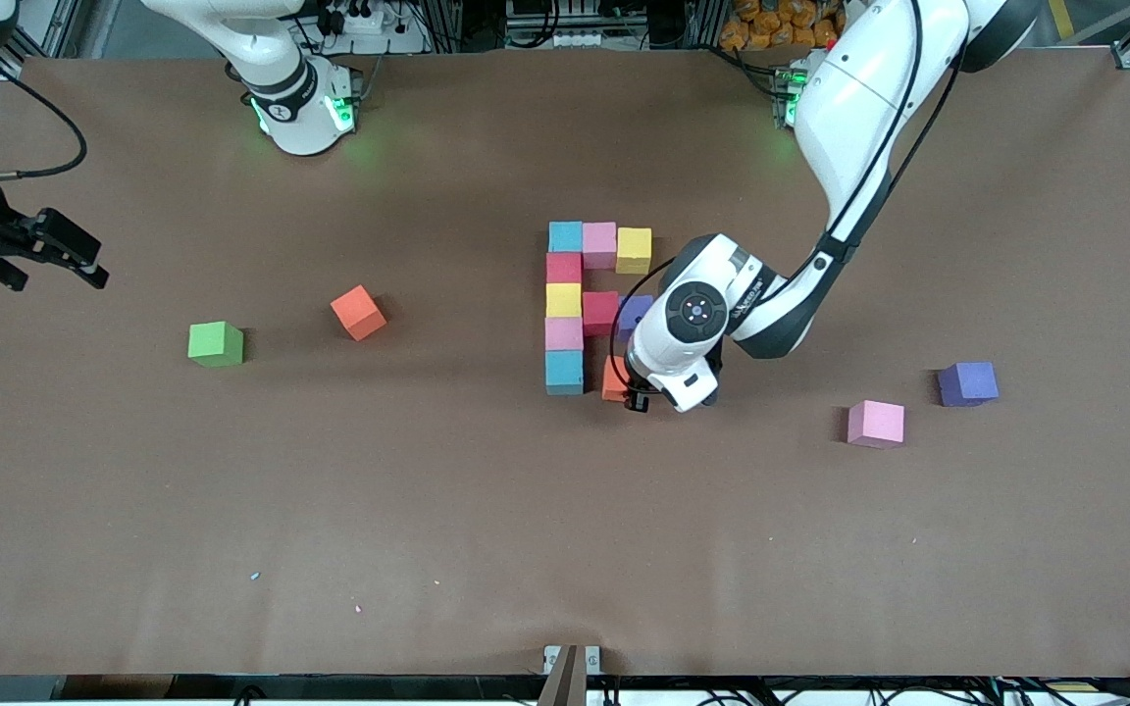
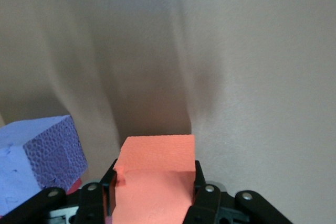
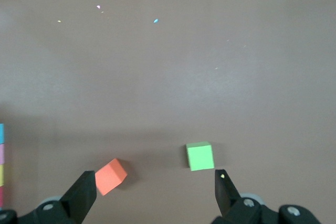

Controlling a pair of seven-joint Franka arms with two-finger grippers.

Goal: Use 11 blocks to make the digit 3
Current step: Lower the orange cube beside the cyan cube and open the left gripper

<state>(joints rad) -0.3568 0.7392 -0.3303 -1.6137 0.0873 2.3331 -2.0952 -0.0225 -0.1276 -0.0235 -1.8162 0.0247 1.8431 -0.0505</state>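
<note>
The orange block in my left gripper is still slightly turned to the cyan block across an open gap, so I go on straightening it and bringing it nearer until the two blocks' sides touch.
The figure of touching blocks lies mid-table: a column of five, a bar of cyan, pink and yellow at its end nearest the robots, and a red and a purple block at its middle. My left gripper is shut on an orange block, low beside the cyan block at the column's far end. The left wrist view shows that orange block squeezed between the fingers, with the purple block alongside. My right gripper waits open over the right arm's end of the table.
Loose blocks lie around: an orange one and the green cube toward the right arm's end, and a pink one and a purple one toward the left arm's end. The right wrist view shows the orange block and the green cube.
</note>
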